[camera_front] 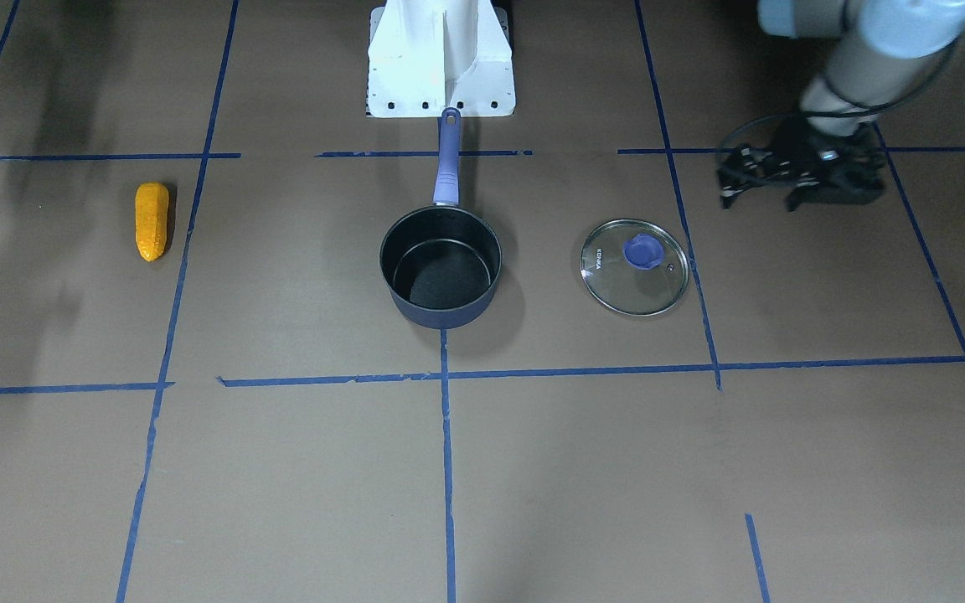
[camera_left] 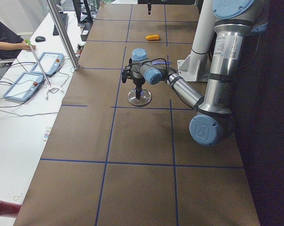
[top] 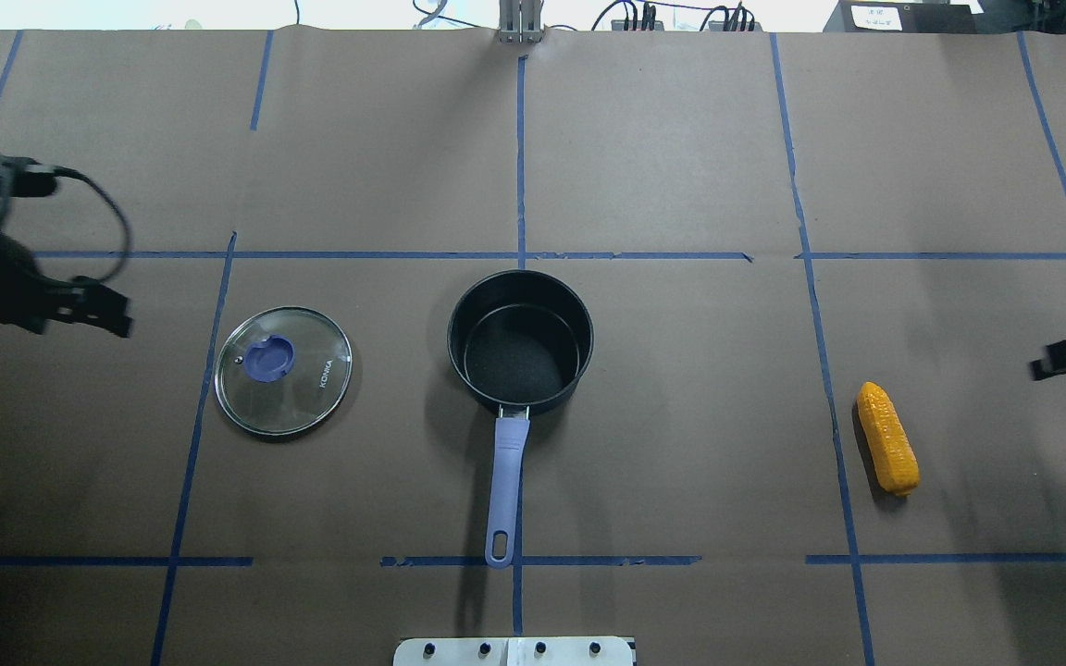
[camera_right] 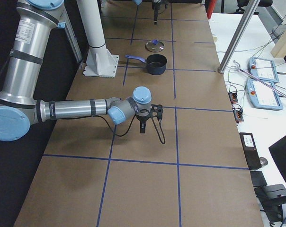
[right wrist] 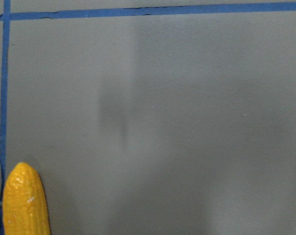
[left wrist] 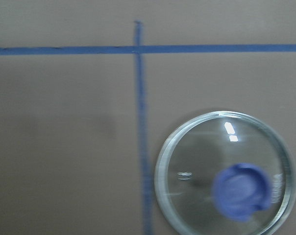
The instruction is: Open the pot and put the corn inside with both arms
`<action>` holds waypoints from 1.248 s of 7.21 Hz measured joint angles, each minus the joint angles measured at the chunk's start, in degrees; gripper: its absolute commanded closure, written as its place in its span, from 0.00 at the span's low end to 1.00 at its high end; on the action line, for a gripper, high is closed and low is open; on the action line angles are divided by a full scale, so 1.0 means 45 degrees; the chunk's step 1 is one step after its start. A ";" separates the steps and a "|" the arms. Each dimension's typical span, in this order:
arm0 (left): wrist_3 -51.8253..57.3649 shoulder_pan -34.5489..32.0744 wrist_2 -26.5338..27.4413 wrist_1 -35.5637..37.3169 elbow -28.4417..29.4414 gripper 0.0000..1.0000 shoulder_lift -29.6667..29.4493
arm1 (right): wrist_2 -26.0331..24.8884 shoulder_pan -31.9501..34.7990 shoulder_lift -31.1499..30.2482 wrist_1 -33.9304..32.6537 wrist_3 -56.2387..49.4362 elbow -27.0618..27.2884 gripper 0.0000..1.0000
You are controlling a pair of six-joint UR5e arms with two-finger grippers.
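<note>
The corn (camera_front: 152, 221) seems shorter than the pot's wide opening (camera_front: 441, 260), so it will lie fully inside the pot's rim when I lower it in.
The dark navy pot (top: 520, 342) stands open and empty mid-table, its purple-blue handle (top: 505, 481) pointing at the robot's base. Its glass lid (top: 283, 370) with a blue knob lies flat on the table on the robot's left. It also shows in the left wrist view (left wrist: 226, 176). The orange-yellow corn (top: 887, 450) lies on the table on the robot's right; its tip shows in the right wrist view (right wrist: 24, 203). My left gripper (camera_front: 759, 199) hangs beyond the lid, open and empty. My right gripper (top: 1056, 363) sits at the frame edge, outward of the corn; its jaws are not clear.
The white stand base (camera_front: 441, 59) is fixed just behind the pot's handle. Blue tape lines (top: 520, 166) divide the brown table into squares. In the exterior left view, operators' tablets (camera_left: 48, 63) lie on a side desk off the table.
</note>
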 measured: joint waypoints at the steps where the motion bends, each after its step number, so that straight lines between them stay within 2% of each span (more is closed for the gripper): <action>1: 0.1236 -0.0889 -0.0681 -0.0007 -0.0082 0.00 0.0730 | -0.1018 -0.1538 0.0588 0.0567 0.2150 0.0048 0.00; 3: 0.2347 -0.1547 -0.1161 -0.0012 -0.0156 0.00 0.1351 | -0.2873 -0.3983 0.1406 0.0824 0.4432 0.0063 0.03; 4: 0.2428 -0.1602 -0.1198 -0.0013 -0.0176 0.00 0.1397 | -0.3291 -0.4637 0.1510 0.0836 0.4727 0.0029 0.09; 5: 0.2427 -0.1619 -0.1205 -0.0013 -0.0189 0.00 0.1400 | -0.3528 -0.5060 0.1495 0.0830 0.4835 -0.0014 0.24; 6: 0.2418 -0.1623 -0.1206 -0.0013 -0.0195 0.00 0.1403 | -0.3624 -0.5282 0.1484 0.0819 0.4862 -0.0038 0.62; 8: 0.2400 -0.1628 -0.1214 -0.0013 -0.0199 0.00 0.1417 | -0.3671 -0.5445 0.1456 0.0811 0.4851 -0.0052 0.99; 9: 0.2398 -0.1628 -0.1216 -0.0013 -0.0200 0.00 0.1416 | -0.3671 -0.5460 0.1419 0.0811 0.4817 -0.0045 1.00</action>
